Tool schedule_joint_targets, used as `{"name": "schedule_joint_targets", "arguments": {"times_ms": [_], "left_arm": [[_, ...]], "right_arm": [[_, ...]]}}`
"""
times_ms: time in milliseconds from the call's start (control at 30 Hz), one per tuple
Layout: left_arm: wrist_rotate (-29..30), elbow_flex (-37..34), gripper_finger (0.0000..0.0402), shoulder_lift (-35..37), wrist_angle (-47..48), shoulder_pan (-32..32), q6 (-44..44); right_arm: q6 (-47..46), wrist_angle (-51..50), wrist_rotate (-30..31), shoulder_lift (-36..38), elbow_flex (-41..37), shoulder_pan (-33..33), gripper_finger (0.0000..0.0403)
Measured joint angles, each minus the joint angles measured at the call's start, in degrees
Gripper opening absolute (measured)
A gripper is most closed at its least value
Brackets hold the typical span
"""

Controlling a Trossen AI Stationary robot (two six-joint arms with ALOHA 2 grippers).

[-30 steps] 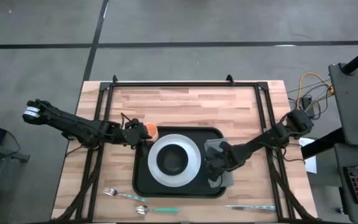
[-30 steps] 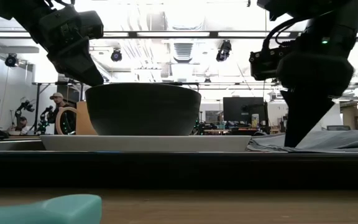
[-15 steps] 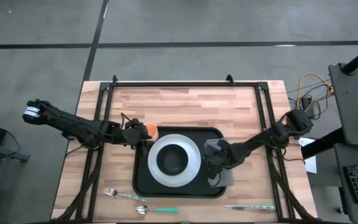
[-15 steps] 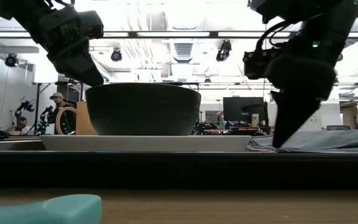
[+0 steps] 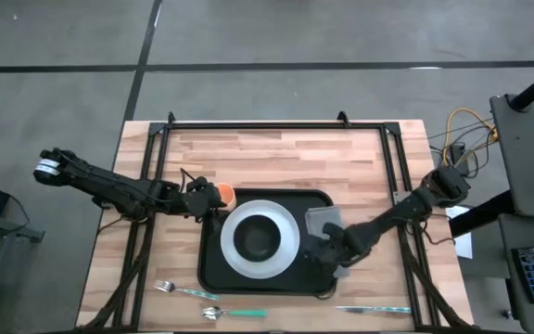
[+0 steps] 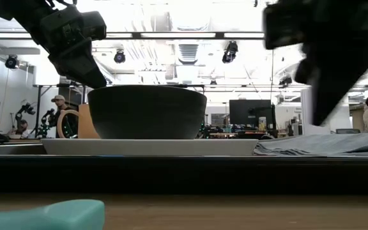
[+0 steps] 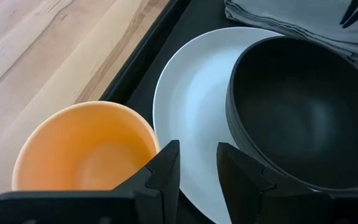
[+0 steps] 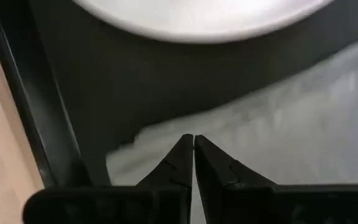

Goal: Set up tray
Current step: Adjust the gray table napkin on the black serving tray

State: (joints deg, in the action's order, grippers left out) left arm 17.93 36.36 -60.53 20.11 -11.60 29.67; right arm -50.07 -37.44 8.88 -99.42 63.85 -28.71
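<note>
My right gripper is about to open, pinch the napkin's far corner [image 5: 311, 211] beside the plate and pull it inward, because the grey napkin slants over the tray's rim [image 5: 339, 219].
The black tray [image 5: 213, 276] lies mid-table. On it sits a white plate [image 5: 291, 243] carrying a dark bowl [image 5: 258, 239], with a grey folded napkin [image 5: 321, 223] slanting over the tray's rim to the plate's right. An orange cup [image 7: 86, 149] stands on the tray just inside its far left corner. My left gripper [image 7: 197, 152] hovers slightly open above the cup's rim on the plate side, nothing between its fingers. My right gripper [image 8: 193, 138] is shut and hangs a little above the napkin [image 8: 278, 143] near its near edge, clear of it in the low view.
A fork [image 5: 170, 289], a spoon with a teal handle [image 5: 235, 313] and a knife [image 5: 374, 309] lie on the wood along the table's near edge. Black frame rails run down both sides of the table. People show in the room behind.
My right gripper, still shut, has lifted off the napkin and swung toward the table's near edge, tipping and rolling a little. The napkin still slants over the tray's right rim.
</note>
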Motion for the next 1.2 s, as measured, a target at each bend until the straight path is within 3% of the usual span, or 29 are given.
{"name": "schedule_joint_targets", "arguments": {"times_ms": [533,1000,1200], "left_arm": [[0.0,0.0,0.0087,0.0,-0.6,0.0,-0.1],[0.0,0.0,0.0087,0.0,-0.7,0.0,-0.2],[0.0,0.0,0.0087,0.0,-0.7,0.0,-0.2]], "right_arm": [[-3.7,4.9,-1.4,-0.1,-7.6,-0.8,0.0008],[1.4,8.6,-0.1,-0.8,-8.0,2.8,0.0008],[3.0,9.8,-2.8,-4.8,-7.4,3.9,0.0008]]}}
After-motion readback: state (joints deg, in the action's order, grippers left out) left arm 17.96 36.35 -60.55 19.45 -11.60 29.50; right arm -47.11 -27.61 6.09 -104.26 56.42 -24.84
